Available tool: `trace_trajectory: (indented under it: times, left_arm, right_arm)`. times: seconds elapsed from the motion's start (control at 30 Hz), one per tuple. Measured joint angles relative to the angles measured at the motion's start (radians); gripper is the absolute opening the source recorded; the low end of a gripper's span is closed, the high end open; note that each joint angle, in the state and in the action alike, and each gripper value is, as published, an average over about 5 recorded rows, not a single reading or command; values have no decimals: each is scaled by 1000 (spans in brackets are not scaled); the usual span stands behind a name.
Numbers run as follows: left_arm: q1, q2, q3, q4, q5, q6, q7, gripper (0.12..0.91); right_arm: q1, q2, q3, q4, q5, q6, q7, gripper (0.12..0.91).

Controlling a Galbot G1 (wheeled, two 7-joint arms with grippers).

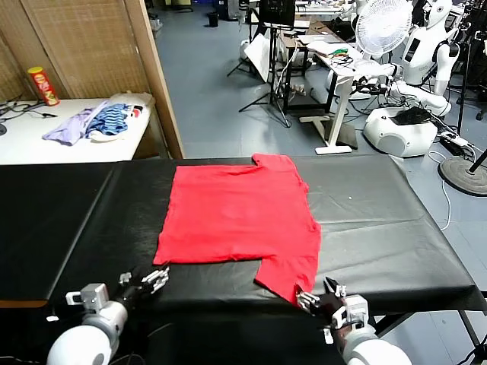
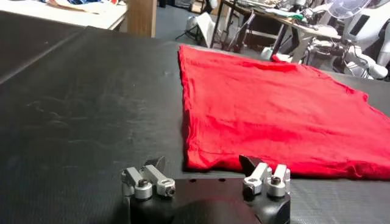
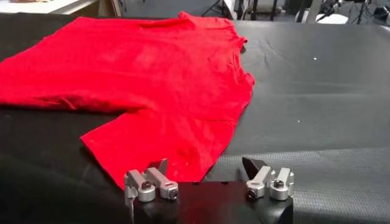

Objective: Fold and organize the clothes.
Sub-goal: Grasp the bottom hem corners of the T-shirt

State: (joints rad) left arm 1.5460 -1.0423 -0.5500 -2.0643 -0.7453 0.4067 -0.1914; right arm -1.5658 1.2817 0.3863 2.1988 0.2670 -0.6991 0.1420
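Note:
Next, my left gripper grips the shirt's hem corner (image 1: pixel 159 259), which lies loose while my right gripper is at the near sleeve (image 1: pixel 288 280), before both fold the shirt's near side over.
The red T-shirt (image 1: pixel 240 217) lies spread flat on the black table (image 1: pixel 380 220), plain side up, with one sleeve pointing at the front edge. My left gripper (image 1: pixel 156 280) is low at the near left corner of the shirt. In the left wrist view the left gripper (image 2: pixel 203 164) is open, and the corner of the shirt (image 2: pixel 274 109) lies just beyond its fingertips. My right gripper (image 1: pixel 308 300) sits at the tip of the near sleeve. The right wrist view shows the right gripper (image 3: pixel 206 165) open, with the sleeve edge of the shirt (image 3: pixel 152 79) reaching between its fingers.
A white side table (image 1: pixel 30 141) at the back left carries a lilac garment (image 1: pixel 68 125), a blue-striped garment (image 1: pixel 112 120) and a can (image 1: pixel 43 85). A wooden post (image 1: pixel 156 68) stands behind the table. Bare black tabletop lies on both sides of the shirt.

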Motion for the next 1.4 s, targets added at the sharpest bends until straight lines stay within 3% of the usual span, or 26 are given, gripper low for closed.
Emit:
trace_trajectory:
  times: [0.07, 0.3, 0.37, 0.43, 0.67, 0.77, 0.9, 1.07, 1.23, 1.4]
  left_arm:
    - [-3, -2, 2, 4, -1, -1, 0, 798]
    - [-16, -13, 12, 25, 0, -1, 7, 775]
    - [-16, -16, 15, 27, 4, -3, 14, 704]
    - [-15, -18, 18, 28, 13, -5, 21, 610]
    - [-14, -30, 25, 29, 55, -21, 44, 217]
    - [-6, -35, 24, 19, 77, -29, 43, 131]
    - [26, -47, 9, -12, 106, -38, 27, 125]
    - [118, -69, -17, -82, 143, -56, 9, 125]
    - [203, -93, -31, -149, 130, -90, 8, 125]
    - [164, -118, -20, -156, 73, -95, -19, 125]
  right_arm:
    - [0, 3, -3, -2, -3, 1, 0, 653]
    - [-1, 20, -24, -21, -16, 3, 5, 276]
    - [-4, 24, -25, -23, -18, 5, 8, 178]
    - [-10, 27, -23, -20, -19, 6, 11, 130]
    - [-49, 17, 9, 23, -17, 0, 26, 123]
    - [-79, 4, 33, 59, -15, -12, 32, 123]
    - [-115, -15, 65, 110, -6, -10, 30, 123]
    - [-108, -39, 105, 125, 52, 52, 14, 123]
    - [-27, -65, 135, 69, 92, 150, -15, 123]
    - [99, -85, 125, -28, 101, 219, -31, 123]
